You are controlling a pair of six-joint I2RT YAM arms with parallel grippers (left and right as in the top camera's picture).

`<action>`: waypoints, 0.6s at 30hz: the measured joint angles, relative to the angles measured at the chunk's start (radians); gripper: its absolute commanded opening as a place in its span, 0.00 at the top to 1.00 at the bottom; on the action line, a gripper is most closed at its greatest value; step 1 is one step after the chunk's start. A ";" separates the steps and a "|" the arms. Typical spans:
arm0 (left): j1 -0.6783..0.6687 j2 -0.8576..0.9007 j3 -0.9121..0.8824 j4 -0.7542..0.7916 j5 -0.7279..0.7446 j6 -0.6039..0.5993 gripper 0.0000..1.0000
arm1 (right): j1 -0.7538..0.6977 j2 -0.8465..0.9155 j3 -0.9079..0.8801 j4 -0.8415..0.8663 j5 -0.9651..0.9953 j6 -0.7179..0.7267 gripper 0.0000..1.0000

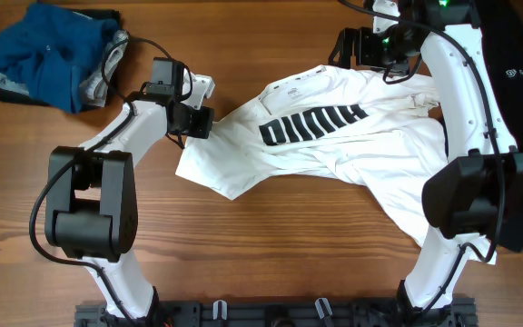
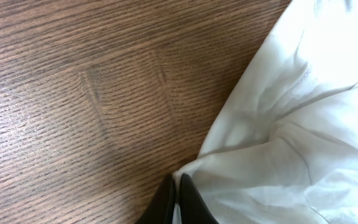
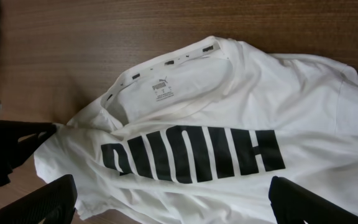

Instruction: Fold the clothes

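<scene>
Only my left gripper holds its edge as the white T-shirt lies crumpled (image 1: 230, 156), so my right gripper should take the T-shirt's far edge (image 1: 399, 84) before both lift and stretch it.
The white T-shirt (image 1: 352, 145) lies crumpled on the wooden table, its black striped print (image 1: 311, 123) facing up and its collar toward the far side. My left gripper (image 1: 200, 123) is shut on the shirt's left edge. In the left wrist view the jaws (image 2: 178, 186) pinch a fold of white cloth (image 2: 291, 124) just above the wood. My right gripper (image 1: 345, 47) hovers above the shirt's far edge, wide open and empty. The right wrist view shows its fingers (image 3: 179, 202) spread over the print (image 3: 191, 152), with the small label (image 3: 160, 84) inside the collar.
A blue garment (image 1: 48, 50) on grey cloth (image 1: 98, 77) sits at the far left corner. A black garment with a small light logo (image 1: 520, 82) lies along the right edge, partly under the right arm. Bare wood (image 1: 271, 245) spreads in front.
</scene>
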 measured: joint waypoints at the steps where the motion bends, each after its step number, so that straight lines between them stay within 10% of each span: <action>1: 0.000 0.000 0.000 -0.004 0.000 -0.003 0.96 | 0.000 0.000 0.000 0.001 0.000 0.000 0.01; 18: 0.417 -0.258 0.128 -0.231 -0.139 -0.174 0.96 | 0.000 -0.002 -0.089 -0.035 0.034 -0.004 0.12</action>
